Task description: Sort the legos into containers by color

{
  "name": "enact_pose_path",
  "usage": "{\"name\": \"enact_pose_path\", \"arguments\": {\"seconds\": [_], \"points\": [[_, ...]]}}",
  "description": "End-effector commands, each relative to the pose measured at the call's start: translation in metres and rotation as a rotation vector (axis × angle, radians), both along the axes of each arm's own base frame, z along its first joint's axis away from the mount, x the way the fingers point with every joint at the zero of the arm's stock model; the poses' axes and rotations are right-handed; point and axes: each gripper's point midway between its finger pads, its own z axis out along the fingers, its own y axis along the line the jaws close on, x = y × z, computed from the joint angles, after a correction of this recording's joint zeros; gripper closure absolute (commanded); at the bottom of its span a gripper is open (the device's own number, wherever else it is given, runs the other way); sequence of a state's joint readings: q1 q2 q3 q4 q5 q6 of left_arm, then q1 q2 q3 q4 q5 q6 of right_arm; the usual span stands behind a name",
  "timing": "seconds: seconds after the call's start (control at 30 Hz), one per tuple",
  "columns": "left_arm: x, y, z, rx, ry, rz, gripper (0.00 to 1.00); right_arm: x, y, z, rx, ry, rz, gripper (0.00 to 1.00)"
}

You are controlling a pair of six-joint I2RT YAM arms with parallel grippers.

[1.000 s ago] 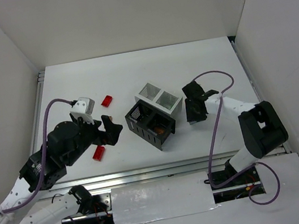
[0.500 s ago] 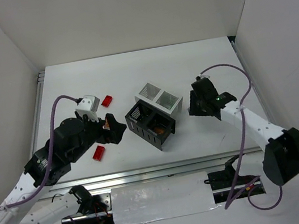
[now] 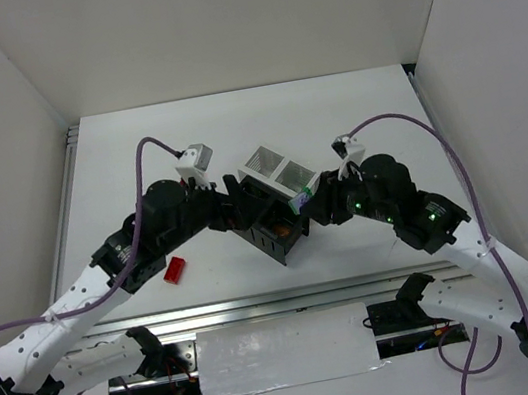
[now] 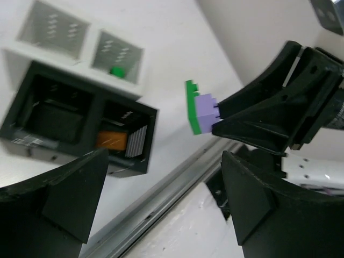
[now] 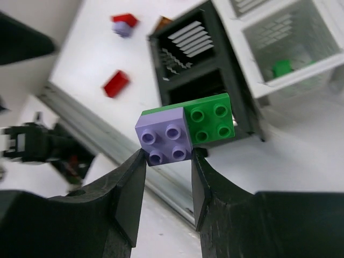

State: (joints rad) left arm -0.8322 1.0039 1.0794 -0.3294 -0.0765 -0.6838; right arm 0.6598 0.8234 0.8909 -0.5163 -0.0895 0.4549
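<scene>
The green lego is free, with my right gripper on the light purple lego, so my left gripper keeps moving toward the green lego and closes there.
My right gripper is shut on a light purple lego that is joined to a green lego. It holds the pair in the air just right of the containers, and the pair also shows in the top view and the left wrist view. My left gripper is open and empty above the black bins. One white bin holds a small green lego. One black bin holds an orange-brown lego. A red lego lies on the table to the left.
A red-and-purple lego lies farther out on the table in the right wrist view, with an orange-brown piece near the black bins. The metal rail runs along the table's near edge. White walls enclose the table.
Both arms have swung in toward the containers. My right gripper moved left with the purple-green lego. My left gripper moved right over the black bins, and its arm now hides the far red lego.
</scene>
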Motion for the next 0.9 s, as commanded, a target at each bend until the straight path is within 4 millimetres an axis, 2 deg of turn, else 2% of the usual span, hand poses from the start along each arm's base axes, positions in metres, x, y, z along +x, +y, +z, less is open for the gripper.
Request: {"name": "enact_pose_path", "arguments": {"seconds": [0.0,0.1,0.13,0.17,0.2,0.3,0.33,0.37,0.47,0.63,0.8,0.87], "points": [[-0.018,-0.033,0.05,-0.18,-0.168,-0.208,0.01,-0.016,0.02,0.061,0.191,-0.065,0.099,0.92],[-0.032,-0.038,0.06,-0.186,-0.346,-0.32,0.01,-0.021,0.022,0.071,0.236,-0.026,0.095,0.92],[-0.037,-0.041,0.051,-0.165,-0.379,-0.351,0.01,-0.023,0.022,0.076,0.266,-0.01,0.082,0.92],[-0.04,-0.039,0.059,-0.157,-0.483,-0.367,0.0,-0.025,0.023,0.079,0.289,-0.003,0.089,0.92],[-0.043,-0.04,0.048,-0.135,-0.508,-0.377,0.01,-0.029,0.024,0.087,0.335,0.005,0.088,0.92],[-0.044,-0.038,0.055,-0.116,-0.686,-0.369,0.01,-0.041,0.028,0.105,0.421,0.017,0.126,0.92],[-0.047,-0.038,0.048,-0.107,-0.713,-0.376,0.0,-0.044,0.029,0.109,0.447,0.038,0.127,0.91],[-0.05,-0.038,0.058,-0.129,-0.77,-0.369,0.0,-0.047,0.03,0.112,0.46,0.05,0.133,0.91],[-0.059,-0.041,0.062,-0.083,-0.918,-0.384,0.0,-0.057,0.032,0.128,0.516,0.073,0.17,0.91],[-0.058,-0.051,0.068,0.019,-1.024,-0.346,0.01,-0.08,0.038,0.145,0.581,0.129,0.281,0.92],[-0.067,-0.048,0.088,0.02,-1.094,-0.333,0.0,-0.09,0.038,0.144,0.596,0.16,0.31,0.93],[-0.069,-0.05,0.089,0.03,-1.091,-0.348,0.0,-0.092,0.038,0.144,0.59,0.169,0.316,0.93]]}}
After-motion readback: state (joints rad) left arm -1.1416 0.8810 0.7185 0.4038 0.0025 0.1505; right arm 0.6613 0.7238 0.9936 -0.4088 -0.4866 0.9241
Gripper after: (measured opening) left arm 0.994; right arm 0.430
